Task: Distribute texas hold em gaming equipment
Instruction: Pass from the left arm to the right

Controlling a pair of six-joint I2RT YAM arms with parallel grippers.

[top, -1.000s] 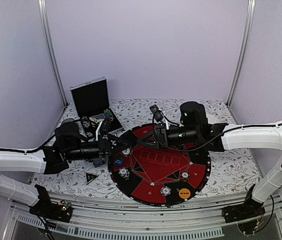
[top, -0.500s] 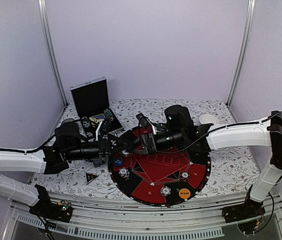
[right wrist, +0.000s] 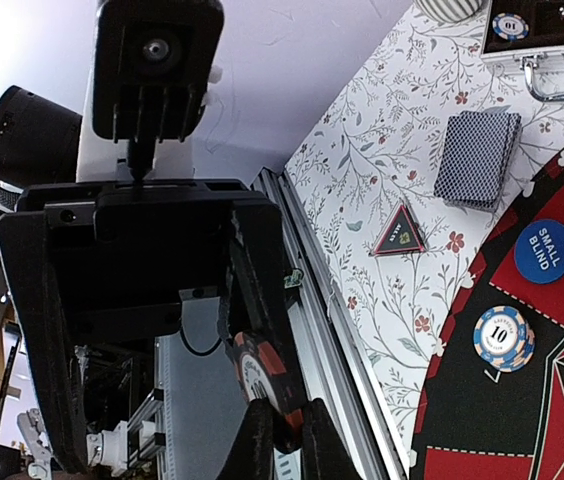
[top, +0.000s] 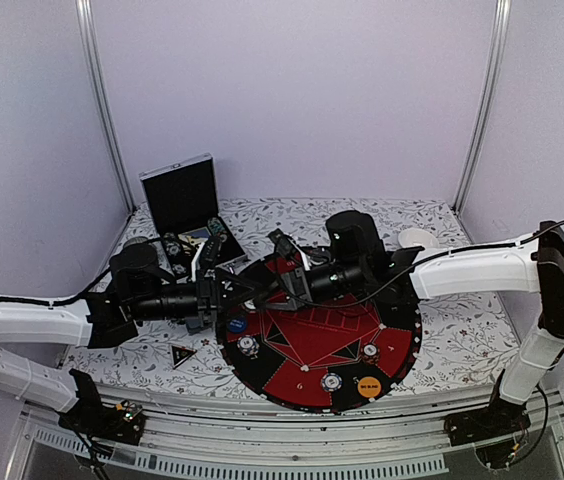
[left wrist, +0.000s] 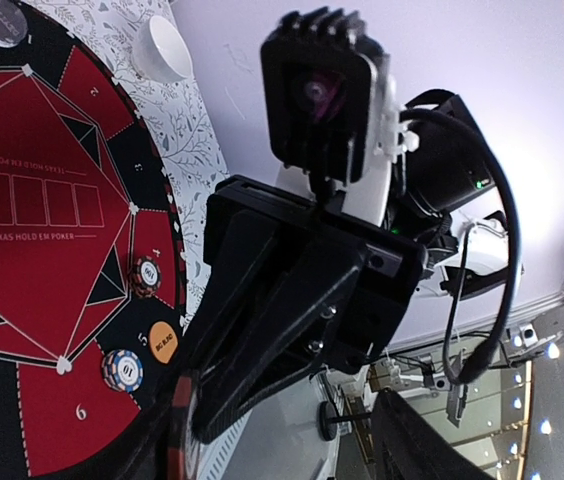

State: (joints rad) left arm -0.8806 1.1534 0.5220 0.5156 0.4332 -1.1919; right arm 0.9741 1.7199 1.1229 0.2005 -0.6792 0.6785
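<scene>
My left gripper is open and the chip leans [right wrist: 280, 384] against one of its fingers, so it should close on the chip [right wrist: 258, 380] before my right gripper frees the chip's lower edge.
My two grippers meet above the left edge of the round red-and-black mat [top: 307, 345]. My right gripper [top: 264, 287] [right wrist: 284, 445] is shut on the lower edge of a red-and-black poker chip [right wrist: 262, 372], which it holds on edge. My left gripper [top: 238, 291] [left wrist: 282, 452] is open, with its jaws wide apart. The chip rests against one left finger [right wrist: 254, 290], and its red rim shows in the left wrist view [left wrist: 176, 425]. On the mat lie three striped chips [top: 248, 345] [top: 370, 351] [top: 332, 381], a blue button [top: 236, 324] and an orange button [top: 368, 386]. The black triangular marker [top: 183, 354] lies left of the mat.
The open silver-edged case [top: 182, 200] stands at the back left with chips in it. A deck of grey-blue cards [right wrist: 477, 157] lies on the floral cloth near the case. A white cup [top: 414, 238] sits at the back right. The rail [right wrist: 312, 300] runs along the table's near edge.
My right arm has swung left from over the mat's far side until its fingers reach the left gripper and the chip. The left arm has stayed where it was.
</scene>
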